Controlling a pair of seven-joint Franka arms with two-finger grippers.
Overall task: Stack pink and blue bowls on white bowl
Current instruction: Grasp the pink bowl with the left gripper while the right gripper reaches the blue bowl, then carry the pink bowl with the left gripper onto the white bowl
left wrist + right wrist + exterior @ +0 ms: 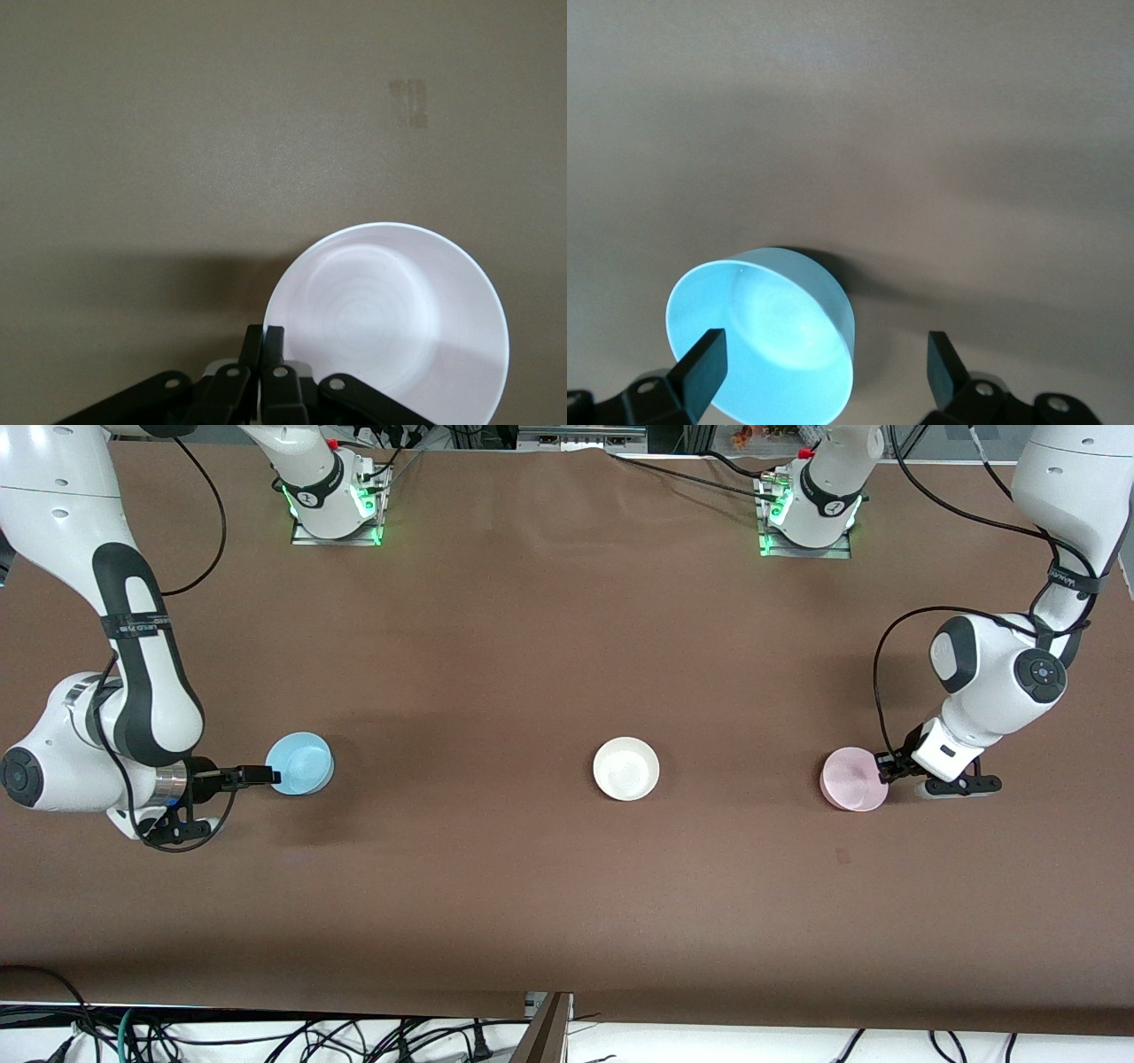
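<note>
I expect the blue bowl [300,763] to fit inside the pink bowl when I lower it, because the blue bowl's side narrows from its rim [812,271] to a smaller base.
The white bowl [626,769] sits upright at the middle of the table. The pale pink bowl [853,779] is toward the left arm's end. My left gripper [883,771] is shut on its rim, and the left wrist view shows the fingers [274,347] pinching the rim of the pink bowl [399,319]. The sky blue bowl [299,763] is toward the right arm's end. My right gripper [266,777] is open at its rim. In the right wrist view [826,359] one finger is over the blue bowl [766,341] and the other is outside it.
The brown table cover [567,646] is bare around the three bowls, which lie in one row across the table. The arm bases [335,500] stand along the edge farthest from the front camera. Cables hang below the nearest edge.
</note>
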